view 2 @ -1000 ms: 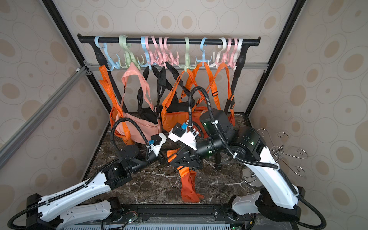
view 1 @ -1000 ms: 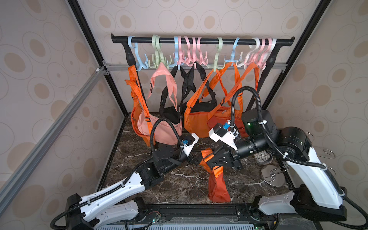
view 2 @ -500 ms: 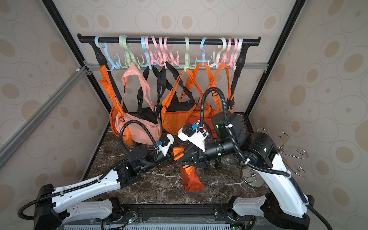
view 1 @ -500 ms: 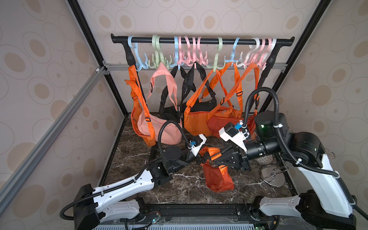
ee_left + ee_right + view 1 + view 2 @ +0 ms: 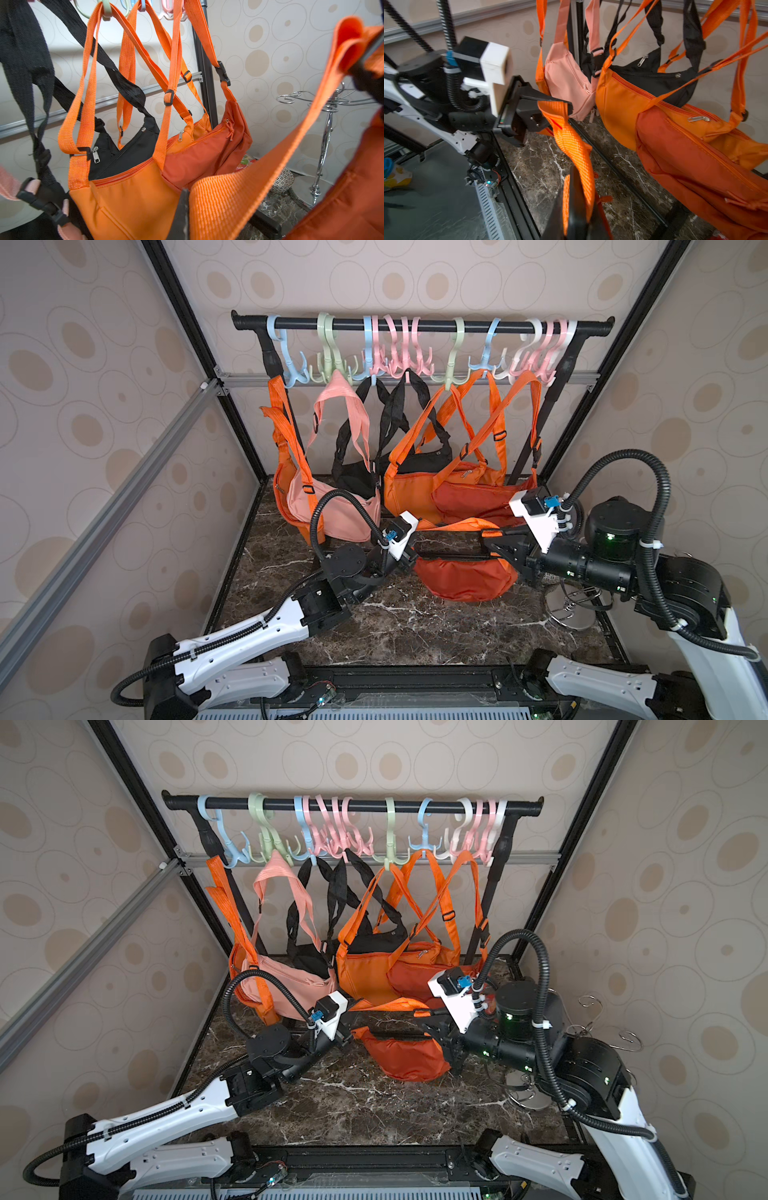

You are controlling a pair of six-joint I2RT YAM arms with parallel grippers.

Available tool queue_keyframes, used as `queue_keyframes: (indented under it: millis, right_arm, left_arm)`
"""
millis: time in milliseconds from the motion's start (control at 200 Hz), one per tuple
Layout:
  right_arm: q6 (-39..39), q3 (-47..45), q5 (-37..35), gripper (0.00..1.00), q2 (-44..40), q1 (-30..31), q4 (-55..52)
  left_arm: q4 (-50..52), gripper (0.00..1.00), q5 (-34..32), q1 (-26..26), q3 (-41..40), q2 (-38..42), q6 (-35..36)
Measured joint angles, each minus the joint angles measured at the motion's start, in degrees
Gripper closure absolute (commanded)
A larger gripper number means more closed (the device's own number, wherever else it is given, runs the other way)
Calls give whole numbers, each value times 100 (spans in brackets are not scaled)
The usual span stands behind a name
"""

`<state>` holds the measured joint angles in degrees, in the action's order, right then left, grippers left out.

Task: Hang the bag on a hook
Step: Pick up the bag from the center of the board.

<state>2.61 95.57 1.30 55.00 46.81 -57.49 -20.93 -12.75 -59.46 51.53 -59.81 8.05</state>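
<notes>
The bag's strap (image 5: 460, 525) lies flat across both grippers, so next my right gripper lets go of it before my left gripper raises it to the lone green hook (image 5: 457, 352).
An orange bag (image 5: 465, 577) (image 5: 402, 1057) hangs just above the marble floor, its strap (image 5: 453, 525) stretched between my two grippers. My left gripper (image 5: 417, 540) (image 5: 351, 1017) is shut on the strap's left end; in the left wrist view the webbing (image 5: 249, 176) lies against one dark finger (image 5: 182, 214). The right gripper (image 5: 488, 536) (image 5: 419, 1016) is shut on the strap's right end, and the webbing (image 5: 571, 143) runs from its jaws (image 5: 577, 199) to the left gripper (image 5: 556, 106). Pastel hooks (image 5: 540, 358) (image 5: 469, 840) hang from a black rail (image 5: 432, 325) behind.
Several bags hang from the hooks just behind the held one: orange (image 5: 409, 493), dark orange (image 5: 478, 499), pink (image 5: 332, 510) and black (image 5: 353, 479). A chrome hook stand (image 5: 575, 608) stands on the floor at the right, beside the right arm. Frame posts close in both sides.
The left gripper has closed on the strap. The bag, which hung straight down from the right gripper, now spreads sideways between both grippers. The right arm has moved right.
</notes>
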Motion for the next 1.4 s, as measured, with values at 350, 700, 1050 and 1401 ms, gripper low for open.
queue_keyframes:
  millis: [350, 700, 1050, 1401]
  right_arm:
    - [127, -367, -1137, 100, -72, 13, 280]
    - [221, -431, -1928, 100, -186, -297, 435]
    - [203, -442, -1604, 97, 9, -549, 592]
    - [-136, -562, -734, 58, 83, -638, 649]
  left_arm:
    - [551, 100, -42, 26, 404, 7, 328]
    - [756, 85, -352, 212, 424, 247, 527]
    - [839, 100, -402, 385, 431, 323, 566]
    - [1198, 100, -310, 474, 1237, 20, 614]
